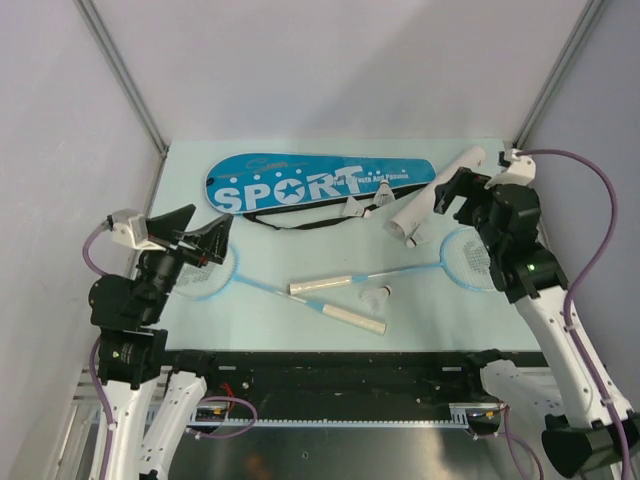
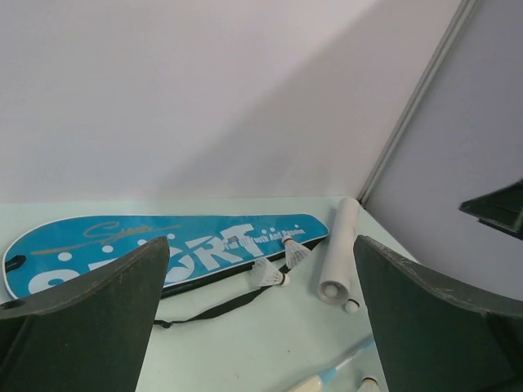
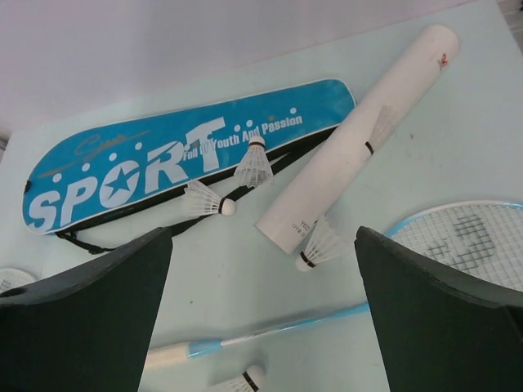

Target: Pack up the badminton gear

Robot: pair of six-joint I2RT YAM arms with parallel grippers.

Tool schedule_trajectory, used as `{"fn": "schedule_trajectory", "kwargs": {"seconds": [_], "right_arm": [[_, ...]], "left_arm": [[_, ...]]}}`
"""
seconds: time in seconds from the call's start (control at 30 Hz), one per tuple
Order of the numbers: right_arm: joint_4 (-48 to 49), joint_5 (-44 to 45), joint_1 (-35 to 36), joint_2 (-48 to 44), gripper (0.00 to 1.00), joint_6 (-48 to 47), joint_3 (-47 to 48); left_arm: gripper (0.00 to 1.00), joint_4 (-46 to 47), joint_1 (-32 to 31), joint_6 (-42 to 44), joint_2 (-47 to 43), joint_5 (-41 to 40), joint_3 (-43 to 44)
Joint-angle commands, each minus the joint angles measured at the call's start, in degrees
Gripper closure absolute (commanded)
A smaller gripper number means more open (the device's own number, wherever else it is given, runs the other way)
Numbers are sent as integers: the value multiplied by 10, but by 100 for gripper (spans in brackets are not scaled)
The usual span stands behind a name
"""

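The white tube's far end is clear of the blue bag. I should continue to move my right gripper toward that end and close it around the tube.
The blue "SPORT" bag lies flat at the back of the table, its black strap in front. The white tube lies to its right, one shuttlecock at its mouth. Two shuttlecocks lie by the strap and one lies near the handles. The two rackets lie with their handles close together in the middle: one head is on the right, the other under my left gripper. My left gripper is open and empty. My right gripper is open and empty above the tube.
The pale green table has grey walls at the back and both sides. The black rail with the arm bases runs along the near edge.
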Motion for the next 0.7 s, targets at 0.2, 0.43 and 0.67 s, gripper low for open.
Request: {"fn": "schedule_trajectory", "kwargs": {"seconds": [0.2,0.43,0.67], "right_arm": [[118,-92,-31,230,0,112,24],[185,-213,-127,419,0,235,81],[202,-203,-182,558,0,313,152]], "left_arm": [[0,-15,2,-12,74,112,6],[0,-24,2,-45,117,204,-24],[0,-24,1,-46,108,213,-58]]}}
